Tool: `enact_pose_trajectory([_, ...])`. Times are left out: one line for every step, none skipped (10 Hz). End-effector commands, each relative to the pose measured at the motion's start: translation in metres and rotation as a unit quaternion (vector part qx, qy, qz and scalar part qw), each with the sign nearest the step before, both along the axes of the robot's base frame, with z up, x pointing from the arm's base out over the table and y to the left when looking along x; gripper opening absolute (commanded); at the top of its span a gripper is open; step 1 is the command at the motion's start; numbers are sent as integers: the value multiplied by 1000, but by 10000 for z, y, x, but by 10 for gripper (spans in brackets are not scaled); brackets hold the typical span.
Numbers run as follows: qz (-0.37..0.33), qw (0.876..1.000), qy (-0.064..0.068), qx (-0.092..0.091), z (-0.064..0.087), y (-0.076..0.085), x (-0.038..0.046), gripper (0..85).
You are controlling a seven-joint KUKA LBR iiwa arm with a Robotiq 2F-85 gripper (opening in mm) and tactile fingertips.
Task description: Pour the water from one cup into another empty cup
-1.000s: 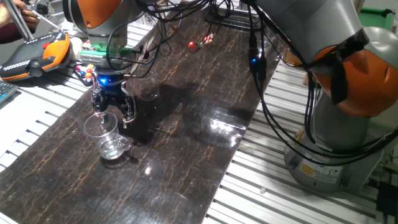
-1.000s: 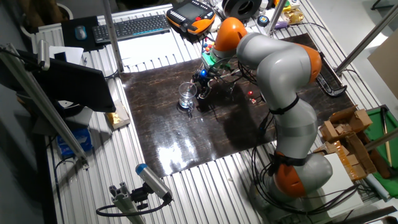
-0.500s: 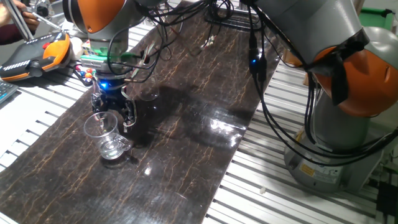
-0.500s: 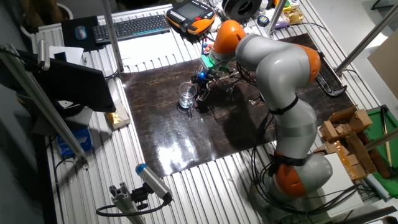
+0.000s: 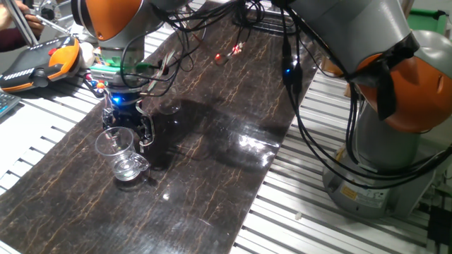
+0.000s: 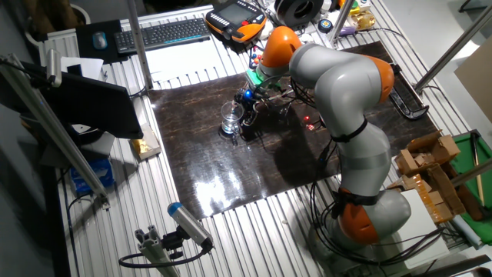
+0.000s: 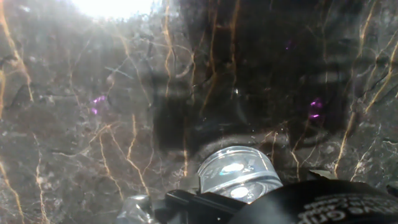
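I expect the water to stay pooled at the larger cup's bottom (image 5: 128,174) when I carry the cup upright, because the clear water (image 5: 127,168) shines far below the larger cup's rim.
The larger clear cup (image 5: 120,154) with a small looped handle stands on the dark marble mat, also in the other fixed view (image 6: 231,118). A little clear water (image 5: 126,169) shines at its bottom. My gripper (image 5: 127,134) hangs low just behind the cup's rim, fingers apart, open and holding nothing; it also shows beside the cup (image 6: 248,123). The smaller cup (image 5: 168,108) is only a faint glass outline to the gripper's right. In the hand view a round glass bottom (image 7: 239,174) glints at the lower edge beside black gripper parts; which cup it is I cannot tell.
The dark marble mat (image 5: 212,162) lies on a slatted aluminium table. An orange teach pendant (image 5: 39,60) sits at the far left. Black cables (image 5: 296,77) hang over the mat's right side. The arm's base (image 5: 381,176) stands at the right. A keyboard (image 6: 161,32) lies behind.
The gripper has shifted slightly left and down, closer to the larger cup's rim. Both cups stay where they were.
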State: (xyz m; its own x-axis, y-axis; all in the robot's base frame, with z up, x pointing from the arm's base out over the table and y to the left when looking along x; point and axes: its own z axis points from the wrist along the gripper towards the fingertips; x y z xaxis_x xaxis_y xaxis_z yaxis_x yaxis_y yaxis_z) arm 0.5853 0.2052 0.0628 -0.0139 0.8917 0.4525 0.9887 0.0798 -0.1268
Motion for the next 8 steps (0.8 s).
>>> enact_pose_trajectory([-1,1000,1,1,-7,7,5,850])
enact_pose_trajectory([-2,1000,1,5,-28,21,11,850])
enact_pose_trajectory([-4,1000,1,9,-43,35,12,850])
enact_pose_trajectory([-6,1000,0,12,-45,42,12,850])
enact_pose_trajectory([-8,1000,0,11,-42,43,15,850])
enact_pose_trajectory([-7,1000,1,14,-43,47,15,850])
enact_pose_trajectory([-7,1000,3,20,-52,58,12,850])
enact_pose_trajectory([-5,1000,3,25,-68,72,7,850])
